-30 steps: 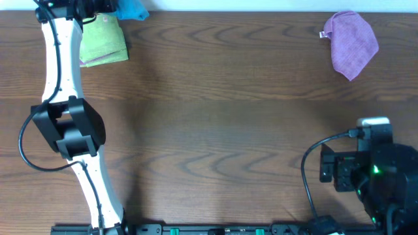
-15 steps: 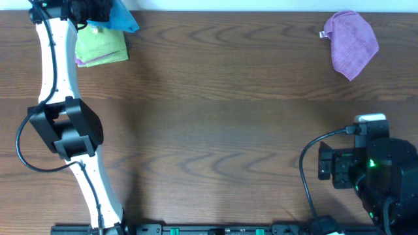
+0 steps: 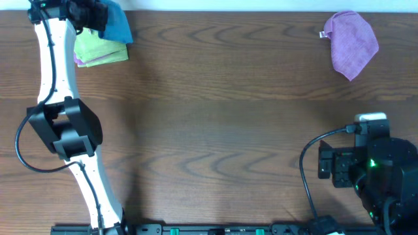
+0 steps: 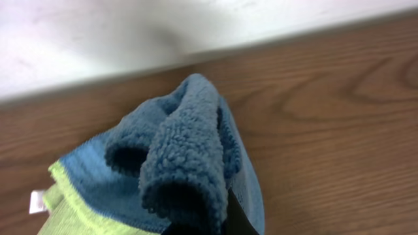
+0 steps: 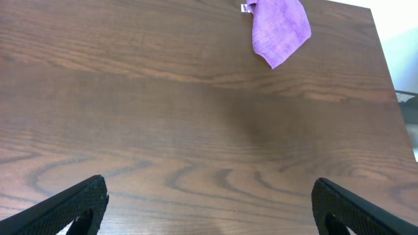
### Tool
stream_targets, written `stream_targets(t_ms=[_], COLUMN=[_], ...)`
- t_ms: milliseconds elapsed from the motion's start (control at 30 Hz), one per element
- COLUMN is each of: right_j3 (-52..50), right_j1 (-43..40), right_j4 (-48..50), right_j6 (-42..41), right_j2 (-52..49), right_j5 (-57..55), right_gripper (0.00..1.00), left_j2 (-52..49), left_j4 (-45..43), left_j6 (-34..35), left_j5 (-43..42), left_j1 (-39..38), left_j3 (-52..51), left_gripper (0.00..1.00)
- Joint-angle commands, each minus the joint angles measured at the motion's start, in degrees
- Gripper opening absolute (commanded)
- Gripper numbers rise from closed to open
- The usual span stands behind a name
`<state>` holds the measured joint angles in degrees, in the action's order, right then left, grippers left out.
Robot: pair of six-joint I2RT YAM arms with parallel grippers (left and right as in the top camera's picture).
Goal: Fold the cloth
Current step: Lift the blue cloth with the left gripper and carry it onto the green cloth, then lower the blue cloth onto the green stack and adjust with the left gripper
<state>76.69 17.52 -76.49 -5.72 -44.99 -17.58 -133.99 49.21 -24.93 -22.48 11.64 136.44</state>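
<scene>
The sky-blue cloth is hanging over the lime-green folded cloth, so the robot's left gripper should keep pulling it across until it lies over that pile, and then let go.
The cloth, sky-blue and fleecy, hangs bunched from my left gripper at the table's far left corner. It partly overlaps the top of the lime-green folded cloth. In the left wrist view the cloth rises as a thick fold out of the shut jaws of my left gripper, with the lime-green cloth underneath at lower left. My right gripper stands wide open above bare wood near the front right, with nothing between its fingers.
A purple cloth lies crumpled at the far right corner, also seen as the purple cloth in the right wrist view. The table's back edge meets a white wall just behind the cloths. The raised right arm fills the front right corner.
The blue cloth has come down and toward the near side from the back edge, now draped over the lime-green cloth's top. The left gripper stayed shut. The right arm barely moved.
</scene>
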Motion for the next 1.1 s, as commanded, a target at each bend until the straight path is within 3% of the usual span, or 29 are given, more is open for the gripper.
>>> stream_targets(t_ms=[0, 367, 533, 767, 1067], right_j3=[-0.3, -0.2, -0.2, -0.2, -0.2], right_j1=[-0.4, -0.4, -0.4, -0.4, -0.4], right_j4=[0.3, 1.9, 2.5, 2.4, 3.2], right_j6=[-0.4, -0.4, -0.4, -0.5, -1.6], right_j2=[0.0, 0.0, 0.0, 0.0, 0.0], right_j5=[-0.7, -0.7, -0.7, -0.7, -0.7], right_gripper=[0.99, 0.99, 0.99, 0.99, 0.99], left_j2=[0.2, -1.2, -4.6, -7.5, -7.8], left_j4=[1.4, 2.1, -0.4, -6.8, -10.3], left_j6=[-1.2, -0.3, 3.2, 10.7, 13.4], left_j5=[2.8, 8.1, 8.8, 16.8, 29.1], left_j1=[1.7, 4.2, 4.2, 4.2, 4.7], left_j3=[1.3, -1.3, -1.4, -1.4, -1.4], left_gripper=[0.06, 0.06, 0.06, 0.06, 0.06])
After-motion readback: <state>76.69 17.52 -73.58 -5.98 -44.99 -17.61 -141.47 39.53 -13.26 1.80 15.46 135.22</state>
